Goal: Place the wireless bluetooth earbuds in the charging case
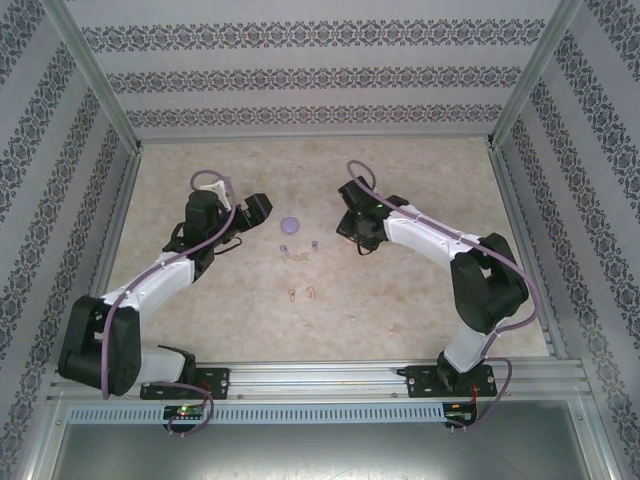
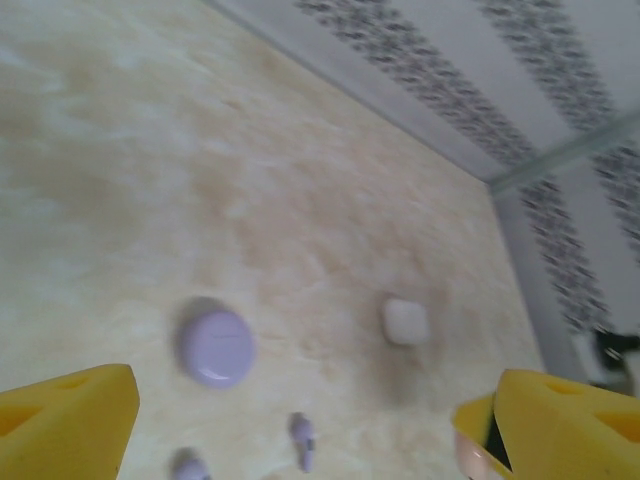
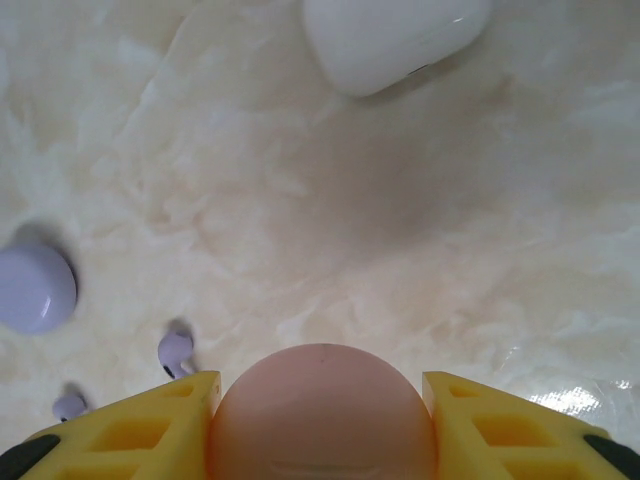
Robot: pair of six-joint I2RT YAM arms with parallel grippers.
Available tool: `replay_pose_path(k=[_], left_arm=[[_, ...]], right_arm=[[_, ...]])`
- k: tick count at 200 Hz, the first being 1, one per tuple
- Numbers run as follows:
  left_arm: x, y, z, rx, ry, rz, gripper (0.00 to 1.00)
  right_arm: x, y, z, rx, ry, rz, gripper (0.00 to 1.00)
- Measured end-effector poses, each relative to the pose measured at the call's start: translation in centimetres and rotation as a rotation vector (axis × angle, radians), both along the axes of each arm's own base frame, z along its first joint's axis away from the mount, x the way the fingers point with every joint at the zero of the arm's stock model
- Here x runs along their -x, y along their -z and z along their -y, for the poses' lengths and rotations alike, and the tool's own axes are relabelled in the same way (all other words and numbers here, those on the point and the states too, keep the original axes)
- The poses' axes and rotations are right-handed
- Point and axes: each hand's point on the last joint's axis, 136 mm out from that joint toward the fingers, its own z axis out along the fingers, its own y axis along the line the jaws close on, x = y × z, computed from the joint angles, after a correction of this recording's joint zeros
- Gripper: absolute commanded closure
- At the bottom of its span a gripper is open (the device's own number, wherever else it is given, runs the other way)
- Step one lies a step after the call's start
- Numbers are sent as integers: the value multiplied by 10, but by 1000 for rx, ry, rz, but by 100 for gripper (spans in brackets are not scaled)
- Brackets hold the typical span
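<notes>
Next, my left gripper takes over the case [image 2: 470,457] so that my right gripper is free to open the lid, because my right gripper is holding the pink charging case with its lid [image 3: 322,405] closed.
My right gripper [image 3: 322,405] is shut on a pink rounded charging case [image 3: 322,420], with a yellow finger pressed on each side. A white case [image 3: 395,35] lies on the table ahead of it. A closed purple case [image 2: 216,346] lies to its left. Two purplish earbuds [image 3: 175,350] [image 3: 68,405] lie loose near that case. My left gripper [image 2: 318,415] hangs open above the table with nothing between its fingers. In front of it lie the purple case, the white case [image 2: 405,321] and a purplish earbud [image 2: 303,440]. From above, two pinkish earbuds [image 1: 302,293] lie nearer the arm bases.
The marble-patterned table [image 1: 420,300] is fenced by patterned walls and a metal frame [image 1: 310,140]. Both arms reach toward the middle, the left gripper [image 1: 257,207] and the right gripper [image 1: 350,228] flanking the purple case [image 1: 290,224]. Bare table lies beyond them.
</notes>
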Motion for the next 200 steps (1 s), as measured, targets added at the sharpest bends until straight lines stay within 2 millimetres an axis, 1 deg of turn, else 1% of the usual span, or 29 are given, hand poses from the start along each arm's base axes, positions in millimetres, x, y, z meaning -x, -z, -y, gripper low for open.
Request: replay_pose_path(k=[24,47,62,78,97,111,133,155,200], left_arm=[[3,-5,38,50,141,61,8],[12,-6,75,85,268,102,9],[18,0,95,106,336,107,11],[23,13,113,125,392,88,13],[27,28,127,135,434,59,17],[29,34,137,138,456,51,19],[27,35,148,145,475,60,25],[22,32,159,155,487,83,30],[14,41,175,164,500,82,34]], right_arm=[[-7,-6,8,-105,103,22,61],[-16,-17,8,-189,176,51,61],[-21,-25,4,-239,210,71,61],[-26,-32,-1,-293,244,87,61],[-28,-35,-4,-338,275,92,61],[-29,-35,-6,-362,293,86,61],[-29,-33,-7,-386,320,80,61],[-29,-33,-7,-404,340,78,61],[-30,-38,-10,-433,356,82,61]])
